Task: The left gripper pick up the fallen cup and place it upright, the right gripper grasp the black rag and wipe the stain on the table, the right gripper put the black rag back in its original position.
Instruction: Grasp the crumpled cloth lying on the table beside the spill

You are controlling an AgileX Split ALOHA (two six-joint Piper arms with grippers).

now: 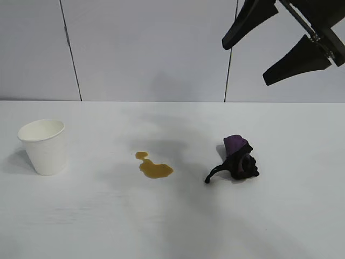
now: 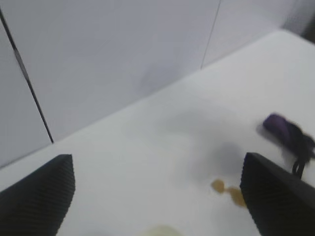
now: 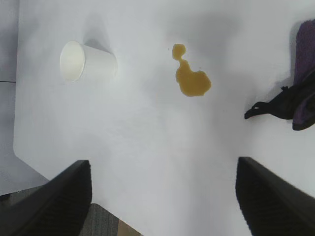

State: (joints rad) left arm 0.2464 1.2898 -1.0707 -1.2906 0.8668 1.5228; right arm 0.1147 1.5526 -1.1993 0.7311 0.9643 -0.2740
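The black rag [image 1: 241, 163] is lying in a bunch with a thin tail poking out [image 1: 215, 171], so it will still be a wad with its tail sticking out when I pick it up.
The white paper cup [image 1: 45, 147] stands upright on the table [image 1: 108, 226] at the left, mouth up. An amber stain [image 1: 156, 168] lies near the middle, and the black rag [image 1: 240, 159] with its purple patch sits to the right of it. High above the rag, at the upper right, my right gripper [image 1: 245, 63] hangs open and empty. Its wrist view shows the cup [image 3: 93, 63], the stain [image 3: 192, 81] and the rag [image 3: 300, 98] beyond the right gripper [image 3: 162, 164]. My left gripper [image 2: 158, 160] is open wide and empty, with the stain [image 2: 231, 191] and rag [image 2: 290, 135] beyond it.
A pale panelled wall [image 1: 151, 48] with dark vertical seams rises behind the table. The right wrist view shows the table's edge, with floor [image 3: 103, 221] past it. Bare tabletop lies between the cup and the stain and in front of all three things.
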